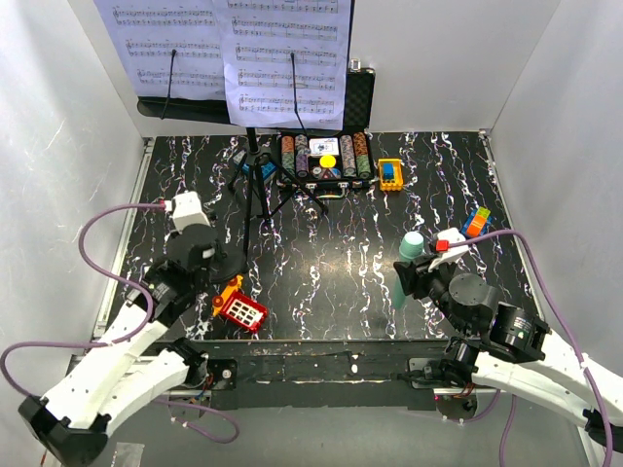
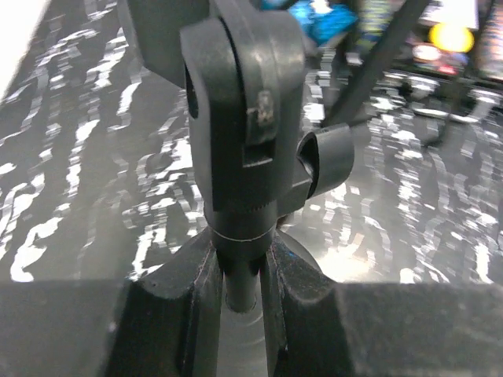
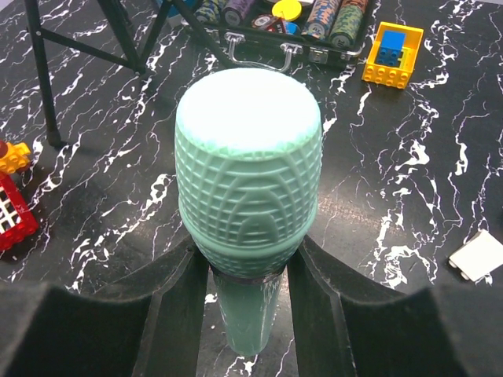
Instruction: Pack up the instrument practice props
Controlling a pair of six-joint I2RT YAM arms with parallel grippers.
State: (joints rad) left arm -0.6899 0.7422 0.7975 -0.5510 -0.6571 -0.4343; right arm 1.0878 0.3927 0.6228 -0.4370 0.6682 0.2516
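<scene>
The mic stand's base [image 1: 230,264] faces down, so my left gripper should continue to the clear spot [image 1: 152,230] by the white wall and let go once the base sits flat.
The tall black music stand [image 1: 250,190] stands at the back on tripod legs, with white sheet-music pages [image 1: 287,58] on its desk. My left gripper [image 1: 207,261] is shut on the post of the small black mic stand [image 2: 244,141], just under its mic clip; the fingers [image 2: 185,306] press both sides of the post. My right gripper [image 1: 417,277] is shut on the mint-green microphone [image 1: 410,255], which is held upright with its head up. In the right wrist view the microphone [image 3: 247,157] sits between the fingers [image 3: 177,314], just under its head.
An open black case of poker chips [image 1: 326,156] lies behind the stand's legs. A yellow brick with a blue block [image 1: 390,174] is beside it. A red-and-yellow toy [image 1: 240,306] lies near the front edge. Coloured blocks [image 1: 476,222] sit far right. White walls enclose three sides.
</scene>
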